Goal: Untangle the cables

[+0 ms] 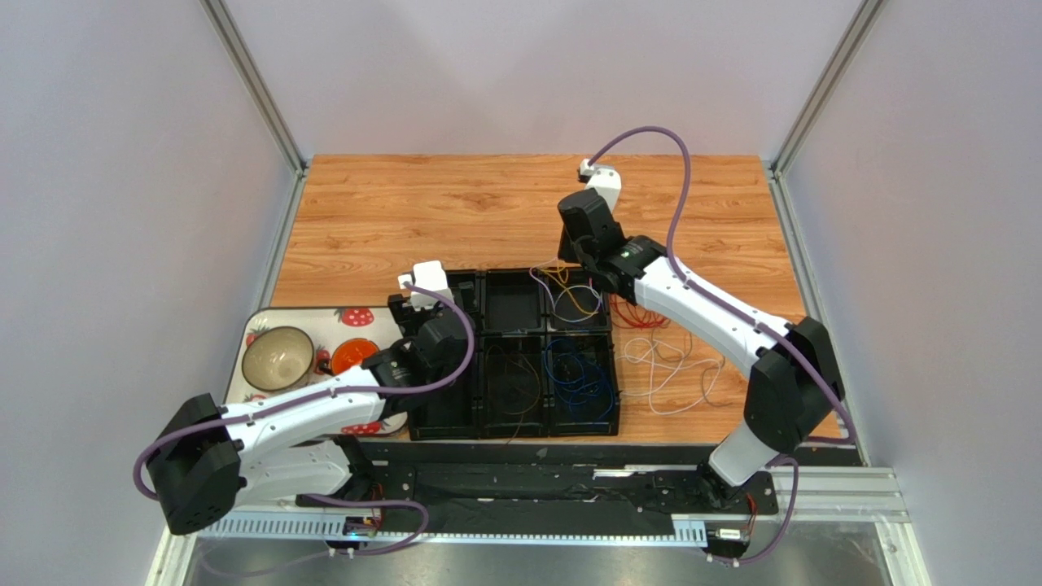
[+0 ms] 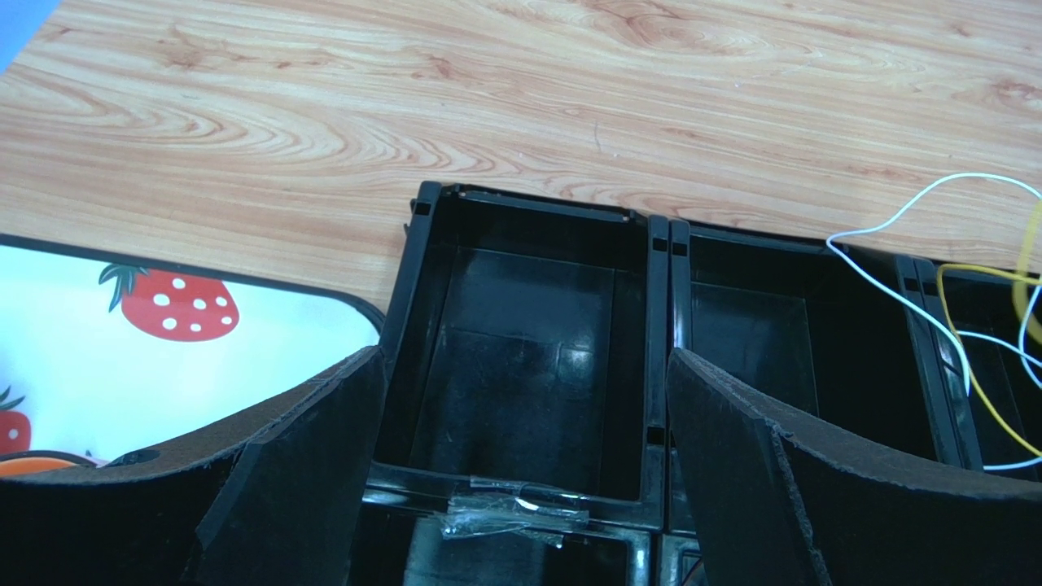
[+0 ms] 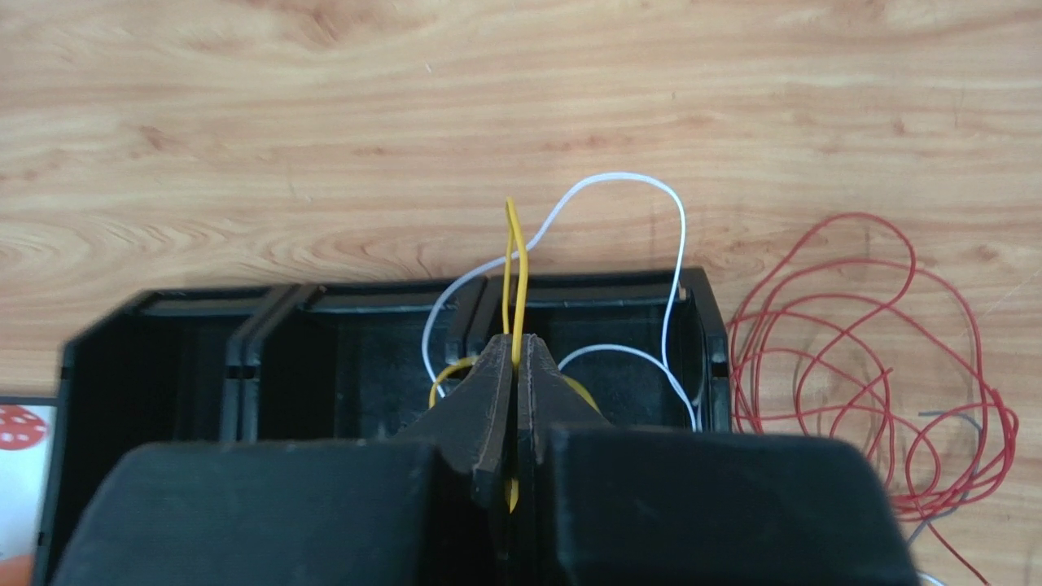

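I should go on lowering the yellow cable with my right gripper, because the yellow cable's loops (image 1: 564, 287) are hanging over the white cable's compartment. I should let go inside the compartment's sides (image 1: 576, 303).
My right gripper (image 3: 515, 348) is shut on a yellow cable (image 3: 517, 263) and holds it above the far right compartment of the black organiser tray (image 3: 159, 311). A white cable (image 3: 618, 181) loops over that compartment's far wall. A red cable bundle (image 3: 856, 354) lies on the wood right of the tray. In the top view the right gripper (image 1: 585, 250) is at the tray's far right corner, with blue cables (image 1: 581, 379) in the near right compartment. My left gripper (image 2: 526, 427) is open and empty over the tray's far left compartment (image 2: 526, 330); white and yellow cables (image 2: 966, 354) show at right.
A strawberry-print tray (image 1: 373, 320) with a bowl (image 1: 278, 357) and a red item (image 1: 354, 355) sits left of the organiser. White and red cables (image 1: 667, 366) lie on the wood right of it. Bare wooden table (image 1: 465, 208) lies beyond. Grey walls enclose the cell.
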Controlling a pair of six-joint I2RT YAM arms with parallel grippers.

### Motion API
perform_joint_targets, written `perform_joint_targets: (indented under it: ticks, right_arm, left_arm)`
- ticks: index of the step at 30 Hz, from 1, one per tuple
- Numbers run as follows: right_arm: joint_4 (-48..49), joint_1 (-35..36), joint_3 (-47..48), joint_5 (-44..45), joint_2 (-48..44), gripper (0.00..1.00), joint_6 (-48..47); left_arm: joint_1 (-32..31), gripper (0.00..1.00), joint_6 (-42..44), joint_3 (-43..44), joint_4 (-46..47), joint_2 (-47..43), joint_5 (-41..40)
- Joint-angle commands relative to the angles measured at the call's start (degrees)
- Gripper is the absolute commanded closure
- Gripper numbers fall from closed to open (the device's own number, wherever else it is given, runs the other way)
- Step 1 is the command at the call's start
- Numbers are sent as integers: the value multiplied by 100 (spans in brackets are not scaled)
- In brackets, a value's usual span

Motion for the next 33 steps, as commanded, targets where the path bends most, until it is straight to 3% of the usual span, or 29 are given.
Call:
perform_joint_targets:
  ticks: [1, 14, 19, 27, 33]
  right_arm:
    - [-382, 9, 83, 28, 406, 100, 211]
    - [-436, 9, -488, -455, 382, 100, 651]
    - [-752, 26, -620, -490, 101, 71, 686]
    - [-1394, 167, -725, -104, -813, 54, 686]
    - [-1317, 202, -760, -156, -1394, 48, 573]
  left_arm:
    - [48, 7, -53, 172, 172, 34, -130]
    - [57, 7, -27, 199, 163, 60, -113]
    - [65, 7, -27, 190, 146, 34, -95]
    - [65, 7, -44, 163, 119, -89, -87]
    - [65, 7, -36, 172, 102, -107, -78]
